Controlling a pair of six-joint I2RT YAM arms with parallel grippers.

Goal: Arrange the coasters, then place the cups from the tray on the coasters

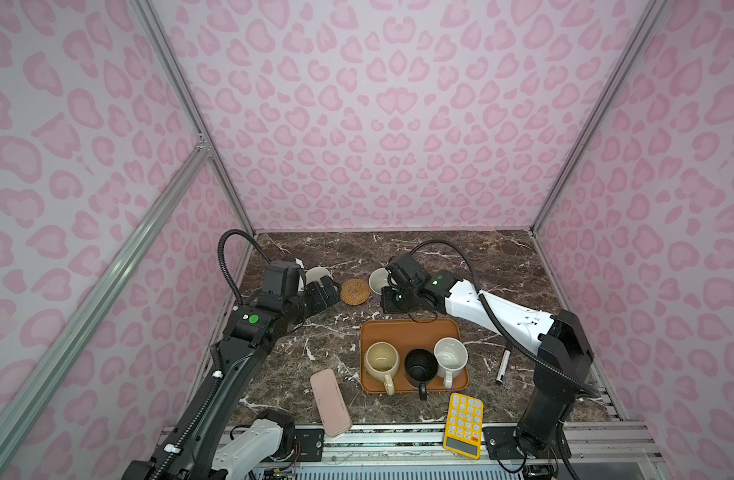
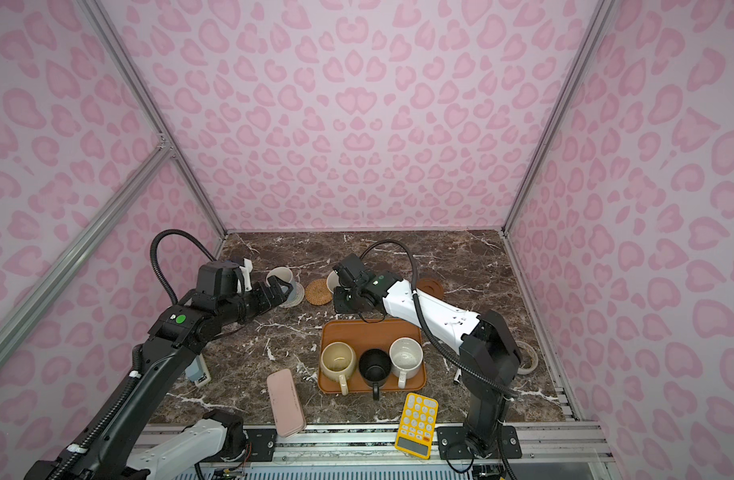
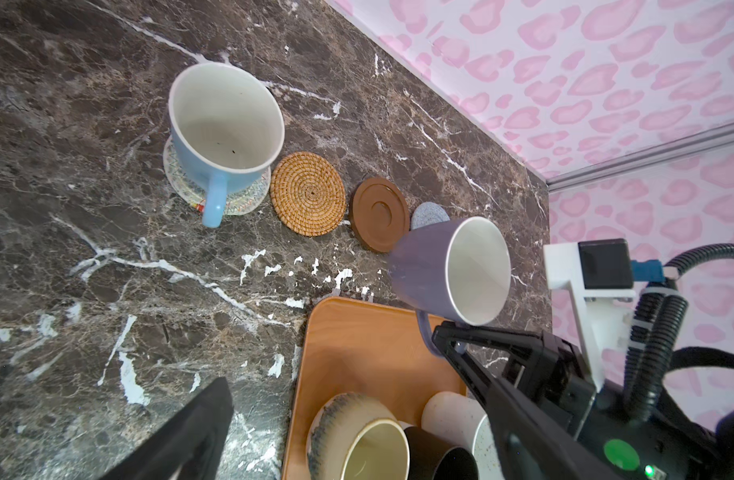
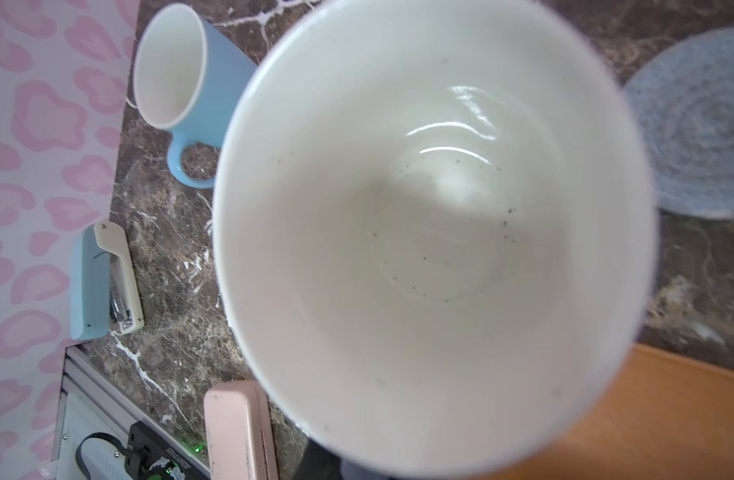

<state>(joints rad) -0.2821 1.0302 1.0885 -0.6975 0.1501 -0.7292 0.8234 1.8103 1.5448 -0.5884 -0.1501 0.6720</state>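
Note:
The lavender cup's opening (image 1: 378,280) points up and the rattan coaster (image 1: 355,293) is empty, so I keep carrying the cup there with my right gripper until its bottom sits flat.
The light blue cup (image 3: 226,120) stands on an off-white woven coaster (image 3: 240,199). Beside them lie the rattan coaster (image 1: 358,293), a brown coaster (image 3: 380,214) and the grey-blue coaster (image 4: 698,145). Another brown coaster (image 2: 429,286) shows right of the right arm. My right gripper (image 3: 444,336) is shut on the handle of the lavender cup (image 3: 452,270), which is tilted above the table beyond the tray (image 1: 411,330). The tray holds the cream-yellow cup (image 1: 382,359), the black cup (image 1: 420,365) and the speckled white cup (image 1: 450,355). My left gripper (image 1: 328,292) is open and empty beside the blue cup.
A pink case (image 1: 330,403) and a yellow calculator (image 1: 463,419) lie at the front edge. A marker pen (image 1: 502,365) and a tape roll (image 2: 527,357) are right of the tray. A stapler (image 4: 99,282) lies by the left wall.

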